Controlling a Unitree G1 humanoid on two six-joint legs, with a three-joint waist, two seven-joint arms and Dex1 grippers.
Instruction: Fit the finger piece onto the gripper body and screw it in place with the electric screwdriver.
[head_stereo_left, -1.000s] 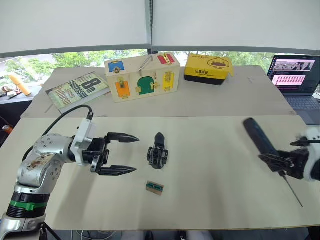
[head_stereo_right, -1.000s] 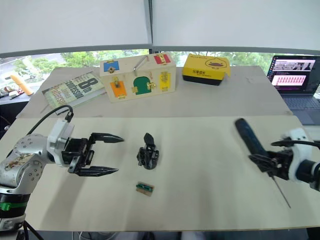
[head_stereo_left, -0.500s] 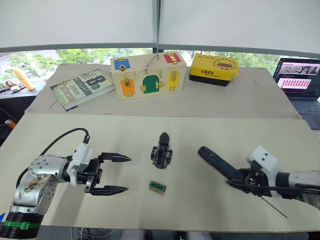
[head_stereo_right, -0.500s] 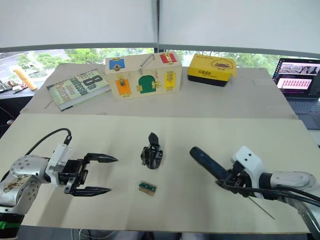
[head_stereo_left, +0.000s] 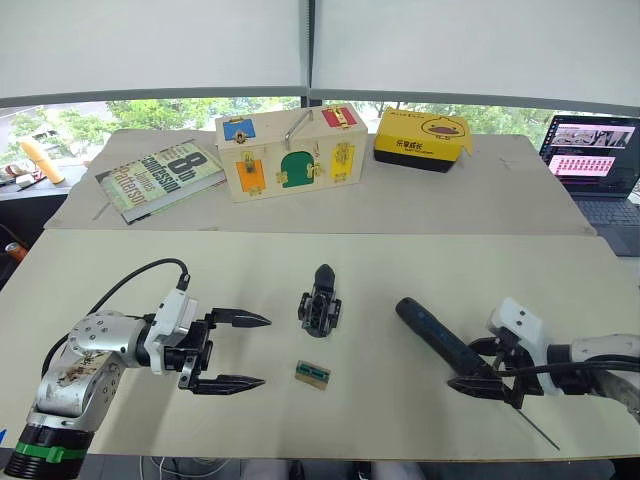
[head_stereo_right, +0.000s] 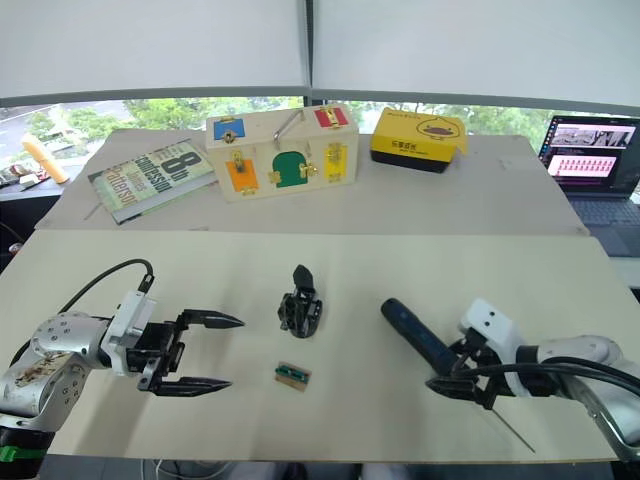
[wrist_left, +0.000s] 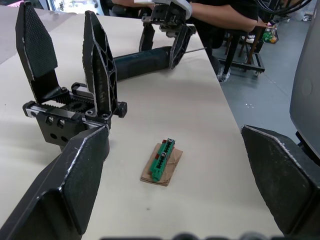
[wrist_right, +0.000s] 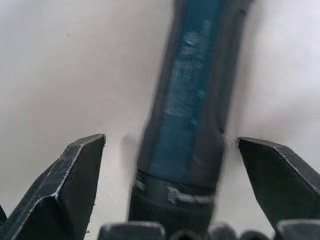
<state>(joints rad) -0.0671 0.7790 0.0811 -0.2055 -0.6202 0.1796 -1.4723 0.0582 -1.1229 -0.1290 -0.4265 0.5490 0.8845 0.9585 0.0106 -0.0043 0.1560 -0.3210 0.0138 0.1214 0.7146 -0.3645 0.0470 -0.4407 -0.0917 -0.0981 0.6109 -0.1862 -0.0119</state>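
Observation:
The electric screwdriver (head_stereo_left: 440, 336) will stand with its handle up and stay steady when the robot lifts it, because the robot's right gripper straddles the collar at the bit end (wrist_right: 173, 198).
The gripper body (head_stereo_left: 320, 304) stands at the middle of the table. In the left wrist view, two black pointed fingers rise from the gripper body (wrist_left: 70, 115); I cannot tell which is the finger piece. The electric screwdriver (head_stereo_left: 438, 334) lies flat on the table to the right of the body, its thin bit pointing toward the front edge. My right gripper (head_stereo_left: 467, 366) is open and straddles the screwdriver (wrist_right: 185, 125) near its bit end, with both fingers clear of it. My left gripper (head_stereo_left: 262, 351) hovers open to the left of the body, holding nothing.
A small green-and-tan block (head_stereo_left: 312, 373) lies just in front of the body. At the back stand a wooden lock box (head_stereo_left: 292, 155), a book (head_stereo_left: 160, 178), a yellow box (head_stereo_left: 420, 137) and a laptop (head_stereo_left: 595, 150). A person (wrist_left: 220, 12) sits beyond the table's right edge.
My right gripper brought the screwdriver down from the air to the table and opened, letting it go. The left gripper has also moved lower. The head camera shifted.

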